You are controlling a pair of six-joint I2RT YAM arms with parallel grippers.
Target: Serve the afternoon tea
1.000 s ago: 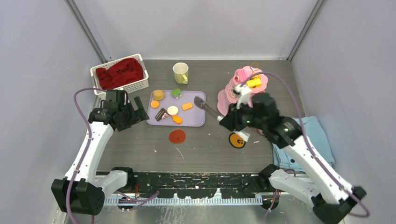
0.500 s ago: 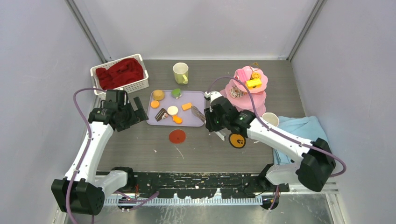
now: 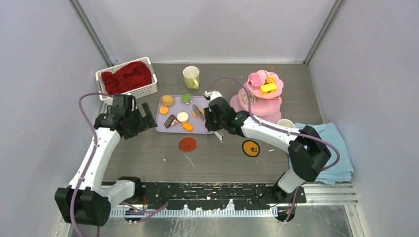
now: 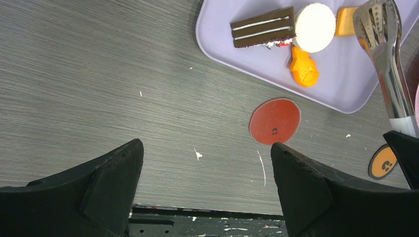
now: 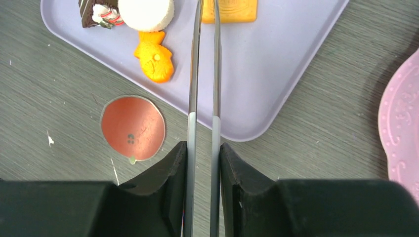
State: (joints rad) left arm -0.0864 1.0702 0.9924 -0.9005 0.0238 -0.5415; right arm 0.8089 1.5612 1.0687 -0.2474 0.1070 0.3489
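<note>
My right gripper has the tong arms [image 5: 217,64] too close together to fit around the orange biscuit. It should move back and open the tongs wider before it grips the biscuit [image 5: 237,11].
A lilac tray [image 3: 210,127] holds toy pastries: a chocolate cake slice [image 3: 170,121], a white round sweet [image 3: 183,116], an orange fish [image 3: 188,126], a brown bun [image 3: 168,100] and an orange biscuit [image 5: 232,12]. My right gripper [image 3: 215,122] [image 5: 203,148] is shut on metal tongs [image 5: 202,74]; the tong arms stand slightly apart, their tips over the biscuit. My left gripper [image 3: 146,118] [image 4: 206,148] is open and empty, left of the tray. The pink three-tier stand [image 3: 261,96] carries a yellow sweet [image 3: 268,88]. A yellow-green mug [image 3: 190,77] stands behind the tray.
A red coaster [image 3: 187,144] and an orange coaster [image 3: 251,147] lie in front of the tray. A white basket of red cloth [image 3: 127,78] sits at the back left. A pale mug [image 3: 285,123] stands beside the light-blue towel [image 3: 331,148] at the right.
My right arm has swung left from the pink stand to the tray, carrying the tongs; their tips now hang over the orange biscuit. The left arm has not moved.
</note>
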